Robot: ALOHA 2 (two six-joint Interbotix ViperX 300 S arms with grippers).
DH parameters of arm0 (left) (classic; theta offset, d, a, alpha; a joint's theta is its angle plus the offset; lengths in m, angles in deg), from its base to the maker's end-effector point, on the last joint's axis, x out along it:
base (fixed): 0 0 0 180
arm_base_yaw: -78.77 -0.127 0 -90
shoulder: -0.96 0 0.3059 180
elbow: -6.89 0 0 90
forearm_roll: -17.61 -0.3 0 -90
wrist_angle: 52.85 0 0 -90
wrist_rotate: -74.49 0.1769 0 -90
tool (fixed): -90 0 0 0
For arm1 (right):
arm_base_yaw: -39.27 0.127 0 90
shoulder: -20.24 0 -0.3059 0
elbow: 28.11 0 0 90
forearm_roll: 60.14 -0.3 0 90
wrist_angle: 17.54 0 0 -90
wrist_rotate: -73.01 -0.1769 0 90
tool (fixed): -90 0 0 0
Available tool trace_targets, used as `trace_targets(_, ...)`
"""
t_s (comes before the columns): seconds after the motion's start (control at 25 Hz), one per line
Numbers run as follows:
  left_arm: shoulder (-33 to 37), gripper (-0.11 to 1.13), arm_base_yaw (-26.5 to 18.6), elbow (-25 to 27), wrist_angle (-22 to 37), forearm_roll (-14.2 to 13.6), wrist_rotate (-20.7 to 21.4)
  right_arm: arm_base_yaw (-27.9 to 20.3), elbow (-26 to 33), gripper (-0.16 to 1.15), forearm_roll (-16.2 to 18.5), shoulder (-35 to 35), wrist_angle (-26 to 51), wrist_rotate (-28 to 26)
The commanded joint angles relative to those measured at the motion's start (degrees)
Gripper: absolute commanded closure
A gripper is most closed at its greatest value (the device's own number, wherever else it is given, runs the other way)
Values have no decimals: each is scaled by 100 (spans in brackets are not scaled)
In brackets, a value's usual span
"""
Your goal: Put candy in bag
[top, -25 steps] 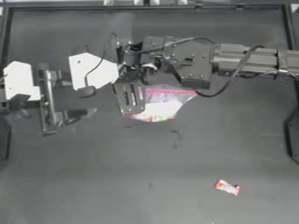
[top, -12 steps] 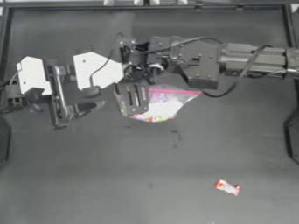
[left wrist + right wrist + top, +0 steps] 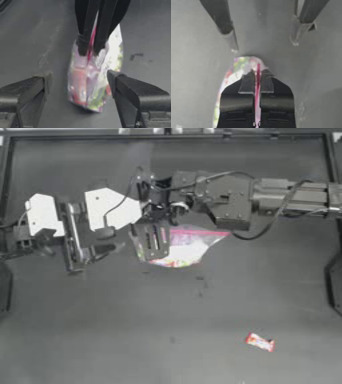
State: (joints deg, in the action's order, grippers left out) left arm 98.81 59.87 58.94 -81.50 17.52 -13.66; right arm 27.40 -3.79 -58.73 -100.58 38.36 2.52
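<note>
My gripper will carry the bag by one end of the pinched pink strip. The bag bulges below the strip, so its opening will then spread into a wide ring.
The bag is clear plastic with colourful sweets inside and a pink strip at its mouth. My right gripper, reaching across from the right, is shut on that pink strip and holds the bag by its mouth. My left gripper is open just left of the bag. In the left wrist view its jaws stand wide on either side of the bag's lower part without touching it. The candy, a small red-orange wrapped sweet, lies alone on the table at the front right.
The dark table is bounded by a raised rim at the back and sides. The right arm stretches along the back half. Small scuff marks lie below the bag.
My left arm has moved right toward the bag, bringing its open jaws up beside it. The right gripper and the bag have stayed in place. The candy has not moved.
</note>
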Motion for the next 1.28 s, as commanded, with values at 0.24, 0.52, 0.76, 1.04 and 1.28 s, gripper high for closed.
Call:
trace_targets(0.24, -343, 6, -9, -369, -70, -18, 9, 0, -70, 95, -18, 448, -176, -26)
trace_targets(0.52, -448, 6, -9, -431, -237, -26, 9, 0, -220, 95, -18, 501, -334, -44)
trace_targets(0.76, -466, 6, -9, -431, -308, -26, 0, 0, -229, 95, -18, 501, -352, -44)
trace_targets(1.04, -589, 6, -9, -492, -316, -26, -9, 0, -229, 95, -18, 501, -369, -44)
trace_targets(1.28, -677, 7, -9, -554, -316, -26, -9, 0, -255, 95, -18, 501, -369, -44)
